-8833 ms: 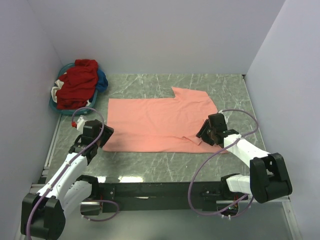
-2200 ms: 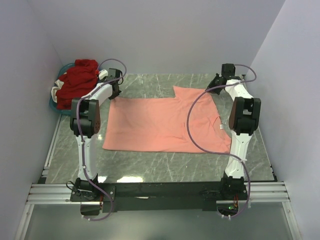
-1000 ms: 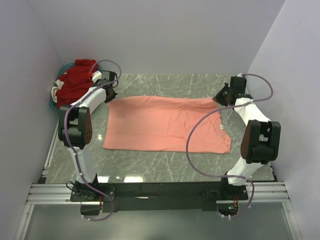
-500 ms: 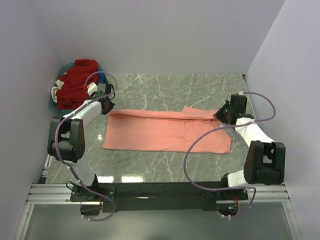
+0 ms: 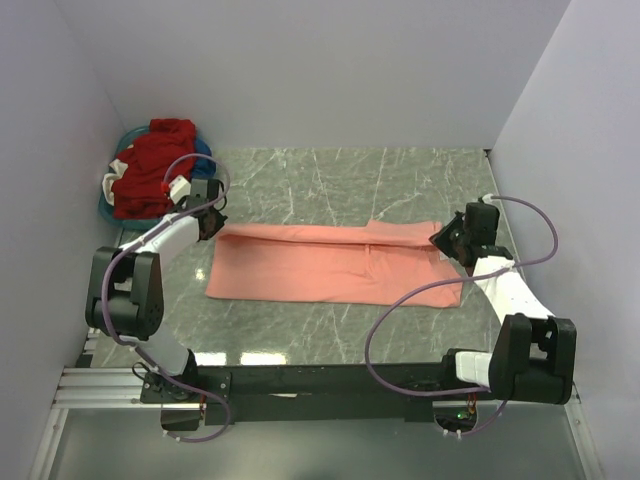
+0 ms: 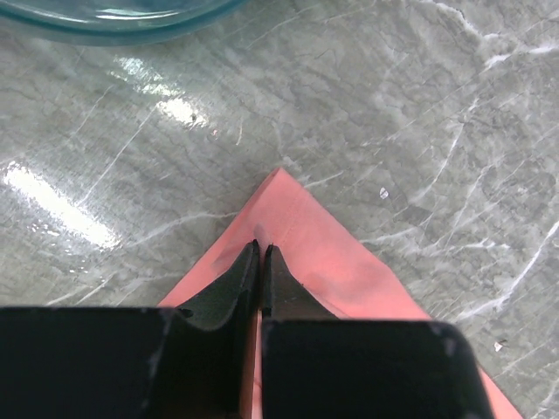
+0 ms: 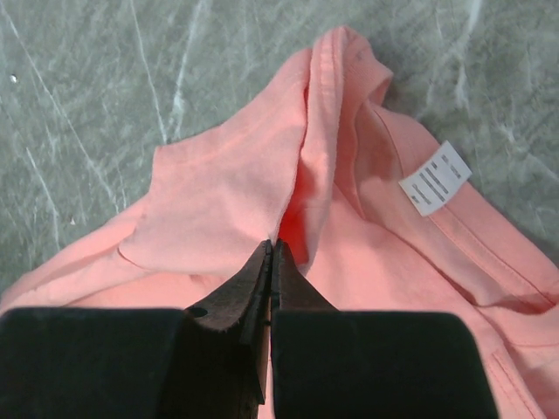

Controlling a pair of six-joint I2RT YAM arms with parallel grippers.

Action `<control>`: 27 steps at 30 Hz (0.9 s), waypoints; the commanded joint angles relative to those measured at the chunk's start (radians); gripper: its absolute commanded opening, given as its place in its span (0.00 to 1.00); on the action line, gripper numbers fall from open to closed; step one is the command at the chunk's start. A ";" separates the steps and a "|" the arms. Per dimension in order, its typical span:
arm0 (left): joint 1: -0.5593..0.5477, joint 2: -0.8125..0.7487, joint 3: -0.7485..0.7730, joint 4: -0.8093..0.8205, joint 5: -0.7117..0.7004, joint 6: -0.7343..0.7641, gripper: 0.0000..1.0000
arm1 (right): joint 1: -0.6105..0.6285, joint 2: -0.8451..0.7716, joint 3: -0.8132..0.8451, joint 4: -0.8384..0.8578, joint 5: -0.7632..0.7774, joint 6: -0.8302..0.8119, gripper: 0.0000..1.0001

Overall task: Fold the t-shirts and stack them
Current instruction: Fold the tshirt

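Note:
I go on lowering the folded edge (image 5: 320, 243), now straight across the t-shirt, with my right gripper before I release it on the t-shirt's lower layer (image 5: 422, 258) by the collar.
A salmon-pink t-shirt (image 5: 330, 268) lies across the middle of the table as a long, narrow folded band. My left gripper (image 5: 211, 226) is at its far-left corner, shut on that corner of cloth (image 6: 297, 227); the pink tip pokes out past the fingertips (image 6: 250, 262). My right gripper (image 5: 447, 238) is at the shirt's far-right end, shut on the folded edge by the collar (image 7: 323, 113). A white neck label (image 7: 434, 177) shows just right of the right jaws. More t-shirts, red with some blue and white, are piled in a basket (image 5: 150, 175) at the far left.
The teal basket rim (image 6: 113, 13) runs along the top of the left wrist view, close to the left gripper. White walls close in the left, back and right. Green marble table (image 5: 330, 180) shows beyond the shirt and in front of it.
Over the last second both grippers have pulled the shirt's far edge toward the near side. The shirt is now a narrower band.

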 commanded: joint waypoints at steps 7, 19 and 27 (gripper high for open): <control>0.009 -0.066 -0.047 0.056 0.005 -0.024 0.01 | -0.037 -0.088 -0.070 0.033 0.018 -0.001 0.00; 0.009 -0.116 -0.131 0.116 0.031 -0.023 0.08 | -0.054 -0.106 -0.194 0.106 -0.065 0.040 0.02; 0.025 -0.230 -0.230 0.175 0.051 -0.026 0.44 | -0.069 -0.200 -0.214 0.060 -0.096 0.011 0.51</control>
